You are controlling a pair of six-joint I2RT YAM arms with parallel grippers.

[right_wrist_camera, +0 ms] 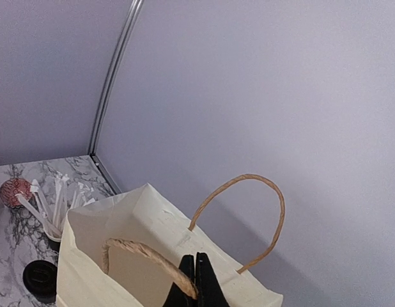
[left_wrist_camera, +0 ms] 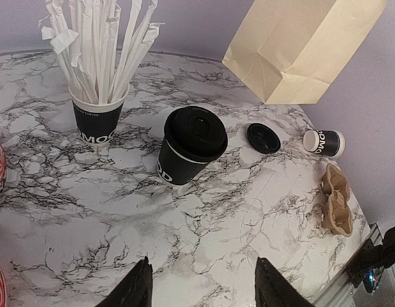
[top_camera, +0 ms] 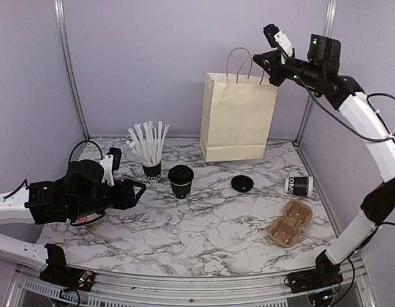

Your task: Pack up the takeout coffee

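My right gripper keeps carrying the cream paper bag (top_camera: 238, 118) to the clear marble (top_camera: 196, 231) in front of the coffee until the bag stands, because it hangs open by its handle.
The takeout coffee (top_camera: 181, 180) (left_wrist_camera: 191, 144) is a black paper cup with a black lid, upright at mid-table. In the right wrist view its lid (right_wrist_camera: 41, 278) shows beside the bag. My left gripper (top_camera: 141, 190) (left_wrist_camera: 202, 275) is open well above the marble, a short way left of the cup, with nothing between its fingers. At the back the cream paper bag (top_camera: 237, 115) (left_wrist_camera: 300, 45) (right_wrist_camera: 121, 256) hangs in the air from my right gripper. My right gripper (top_camera: 258, 61) (right_wrist_camera: 196, 281) is above the bag's top, shut on its near twisted handle (right_wrist_camera: 146, 256). The far handle (right_wrist_camera: 274, 211) arches free.
A like cup full of white wrapped straws (top_camera: 151, 167) (left_wrist_camera: 98, 118) stands just left of the coffee. A loose black lid (top_camera: 241, 184) (left_wrist_camera: 263, 137), a cup lying on its side (top_camera: 298, 185) (left_wrist_camera: 324, 142) and a brown cardboard carrier (top_camera: 290, 222) (left_wrist_camera: 335, 201) lie at the right.
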